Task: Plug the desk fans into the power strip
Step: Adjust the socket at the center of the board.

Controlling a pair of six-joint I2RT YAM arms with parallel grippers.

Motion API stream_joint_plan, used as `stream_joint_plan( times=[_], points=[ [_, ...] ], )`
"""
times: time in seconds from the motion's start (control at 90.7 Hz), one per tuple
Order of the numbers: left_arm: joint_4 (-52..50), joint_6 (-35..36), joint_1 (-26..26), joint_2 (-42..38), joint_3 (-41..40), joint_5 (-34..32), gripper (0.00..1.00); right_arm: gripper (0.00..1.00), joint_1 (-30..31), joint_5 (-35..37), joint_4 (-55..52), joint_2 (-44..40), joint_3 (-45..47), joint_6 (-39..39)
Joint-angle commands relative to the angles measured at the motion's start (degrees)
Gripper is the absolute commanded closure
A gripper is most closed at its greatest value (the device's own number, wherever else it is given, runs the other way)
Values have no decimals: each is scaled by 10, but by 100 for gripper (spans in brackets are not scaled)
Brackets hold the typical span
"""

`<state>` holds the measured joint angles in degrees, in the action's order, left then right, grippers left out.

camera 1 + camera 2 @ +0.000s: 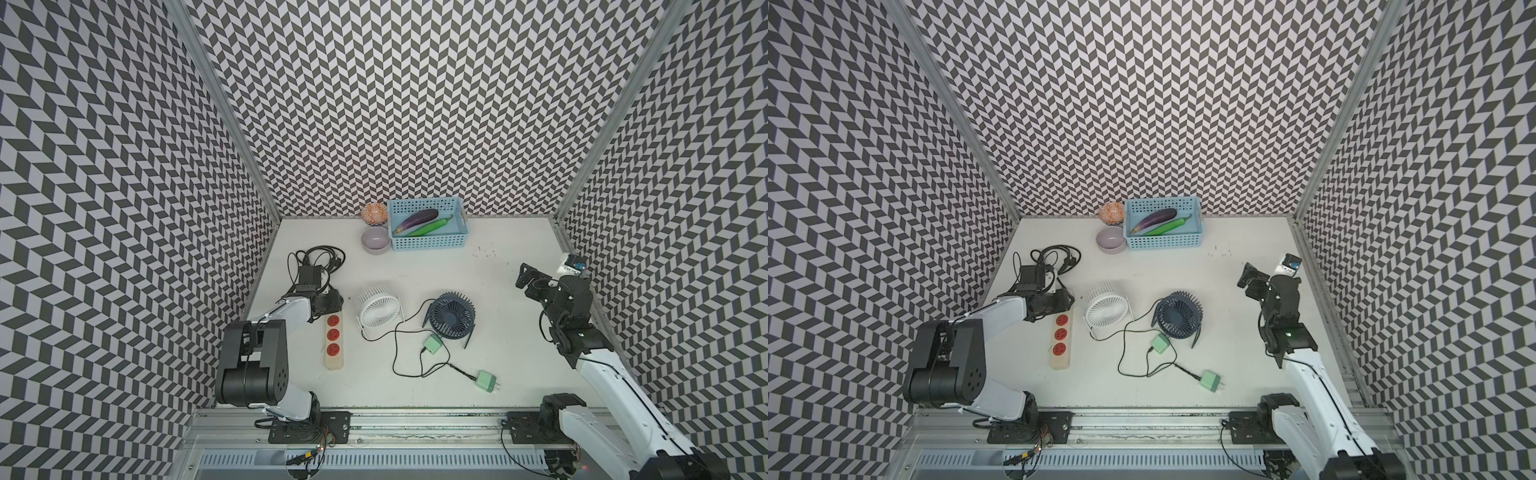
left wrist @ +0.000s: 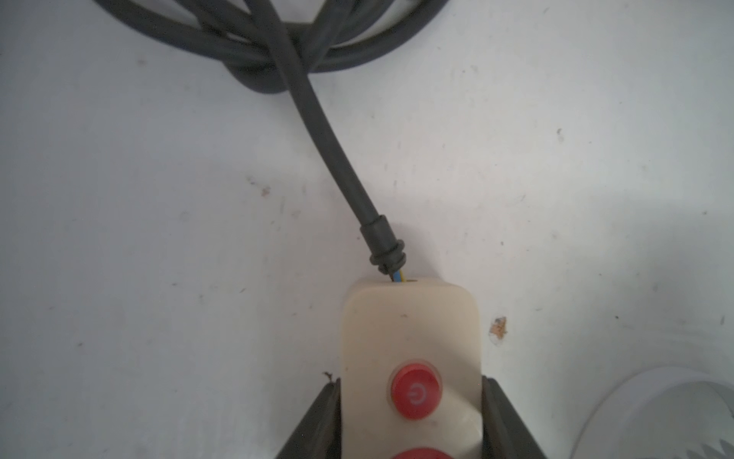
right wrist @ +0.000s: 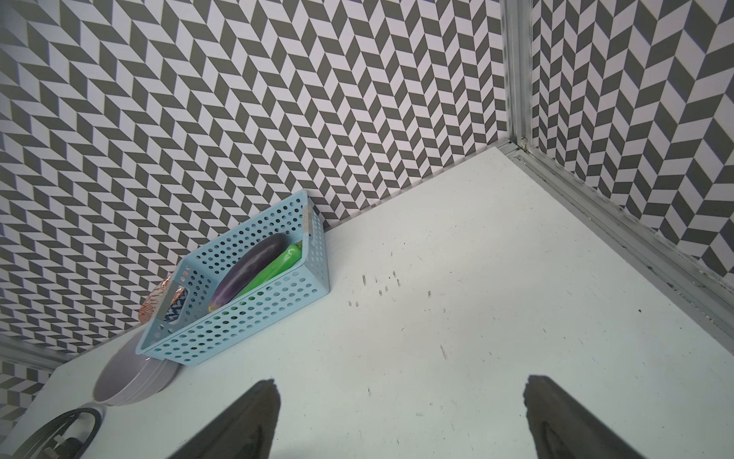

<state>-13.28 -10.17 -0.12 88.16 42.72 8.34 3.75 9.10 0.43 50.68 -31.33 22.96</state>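
The power strip (image 1: 333, 344) is a long way from the green plugs. My left gripper should slide it toward the white fan (image 1: 378, 309) before I open my fingers.
The cream power strip (image 1: 333, 347) (image 1: 1061, 347) with red sockets lies on the left of the table. My left gripper (image 1: 328, 305) (image 2: 411, 383) is shut on its far end, one finger (image 2: 327, 409) against each long side, just by the red button (image 2: 415, 393). Its black cord (image 2: 317, 119) runs off to a coil (image 1: 316, 257). A white desk fan (image 1: 378, 309) and a dark blue desk fan (image 1: 451, 313) stand mid-table, with thin black cords to two green plugs (image 1: 432, 345) (image 1: 486, 380). My right gripper (image 1: 525, 276) (image 3: 401, 387) hangs open and empty at the right.
A blue basket (image 1: 428, 245) holding an eggplant and a green pepper stands at the back wall, with a purple bowl (image 1: 376, 240) and a patterned bowl (image 1: 374, 213) beside it. Patterned walls close three sides. A metal rail (image 1: 415, 419) runs along the front.
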Motion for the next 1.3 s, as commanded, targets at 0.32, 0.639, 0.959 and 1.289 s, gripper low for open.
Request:
stream_joint_plan(
  times=[0.32, 0.639, 0.959, 1.289],
  points=[
    [-4, -20, -110, 44, 35, 78, 67, 0, 2, -1, 18, -2, -6, -7],
    [-12, -25, -165, 80, 73, 81, 68, 0, 2, -1, 13, -4, -6, -9],
    [-8, 3, -128, 51, 52, -46, 67, 0, 2, -24, 20, -9, -7, -16],
    [7, 15, -74, 47, 43, -57, 67, 2, 18, -156, 60, 1, -12, -44]
  ],
)
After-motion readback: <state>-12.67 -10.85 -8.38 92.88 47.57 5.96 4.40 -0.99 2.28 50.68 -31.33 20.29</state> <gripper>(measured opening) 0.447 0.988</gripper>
